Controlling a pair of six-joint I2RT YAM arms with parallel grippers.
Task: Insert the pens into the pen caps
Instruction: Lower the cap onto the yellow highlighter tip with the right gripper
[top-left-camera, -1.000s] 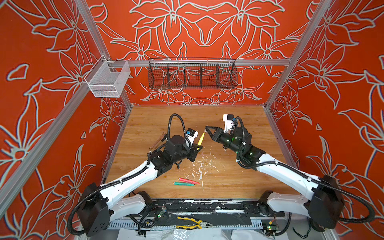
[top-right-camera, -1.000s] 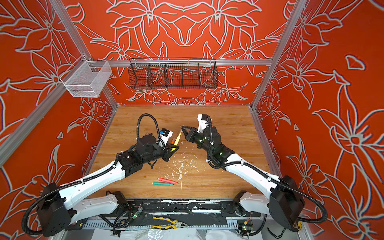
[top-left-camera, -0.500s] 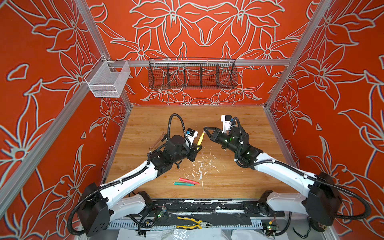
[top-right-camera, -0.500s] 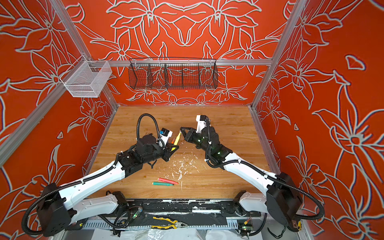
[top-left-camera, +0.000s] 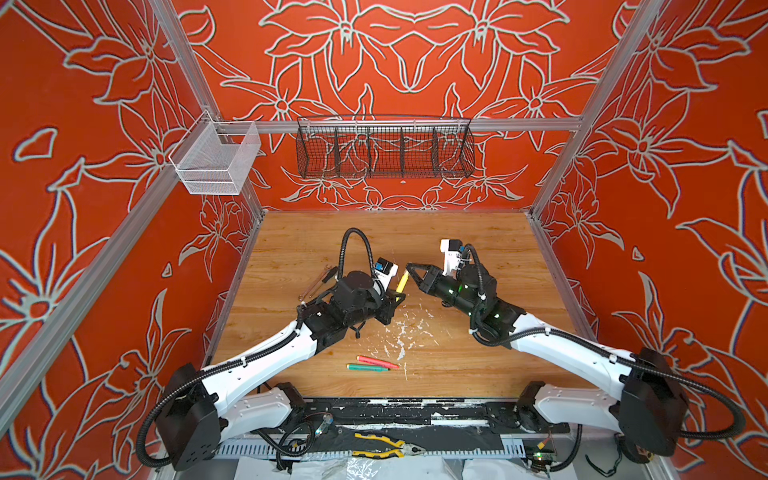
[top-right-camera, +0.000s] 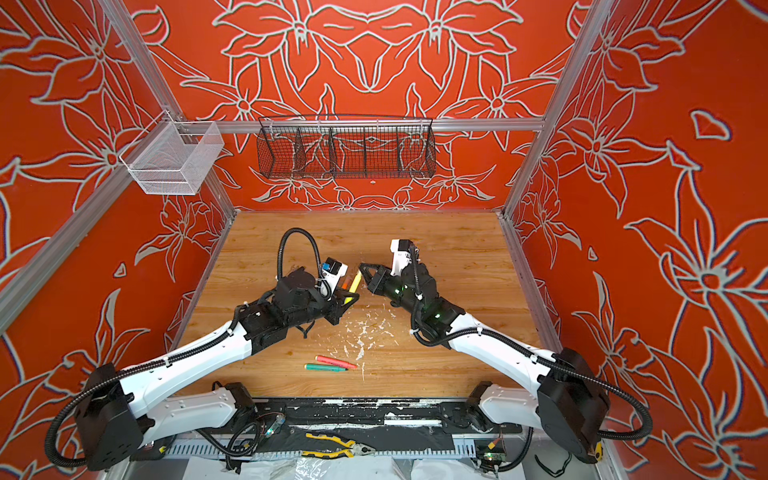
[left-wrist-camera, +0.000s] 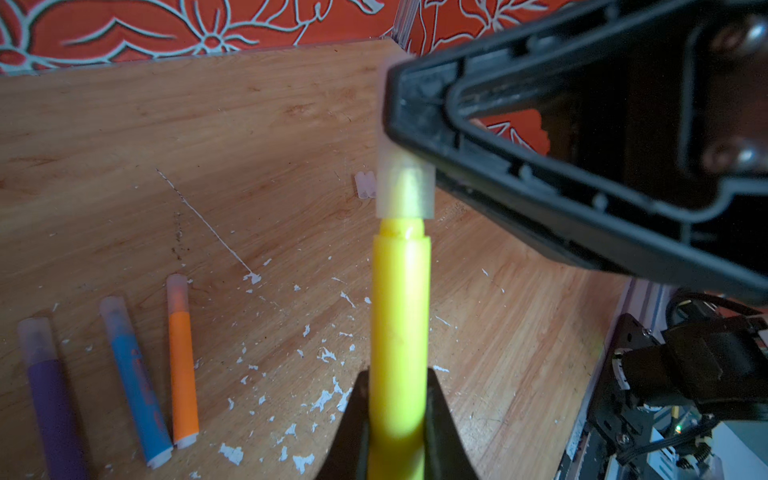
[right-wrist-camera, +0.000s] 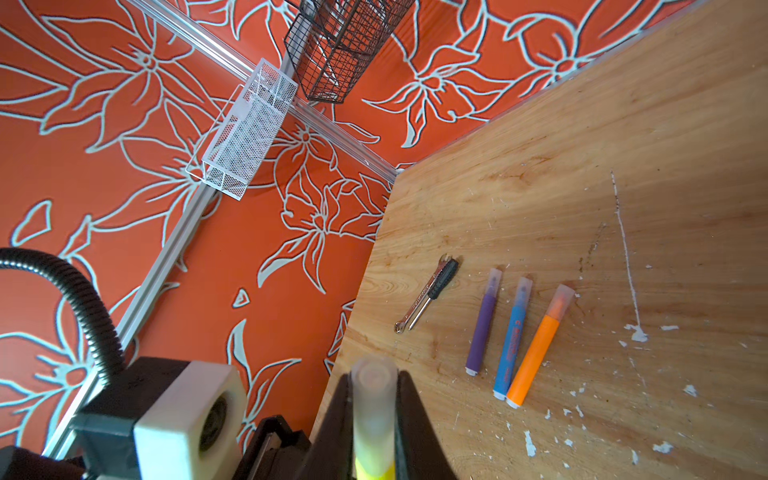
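Observation:
The yellow pen's neck (left-wrist-camera: 402, 228) can be seen below the cap's rim (right-wrist-camera: 374, 392). Next, my right gripper opens, grips the cap again and pushes it all the way on before moving away.
My left gripper (left-wrist-camera: 397, 384) is shut on the barrel of a yellow pen (left-wrist-camera: 399, 324), held above the table (top-left-camera: 457, 249). My right gripper (right-wrist-camera: 372, 384) is shut on a translucent pen cap (right-wrist-camera: 374, 399). That cap (left-wrist-camera: 405, 191) sits over the yellow pen's tip, with a short neck of pen bare below it. In both top views the two grippers meet at mid-table, around the yellow pen (top-left-camera: 401, 283). A pink-red pen (top-left-camera: 376, 361) and a green pen (top-left-camera: 368, 368) lie uncapped near the front. Purple (right-wrist-camera: 482, 328), blue (right-wrist-camera: 512, 340) and orange (right-wrist-camera: 538, 349) pens lie capped side by side. Two loose caps (left-wrist-camera: 365, 185) lie together.
A small wrench and screwdriver (right-wrist-camera: 426, 293) lie near the left wall. White flecks (top-left-camera: 401, 332) are scattered over mid-table. A black wire basket (top-left-camera: 384, 151) and a white mesh basket (top-left-camera: 216, 160) hang on the walls. Yellow-handled pliers (top-left-camera: 388, 444) lie in front of the table.
My right gripper has moved a little left, bringing the cap up to the yellow pen's tip. The left arm has hardly moved.

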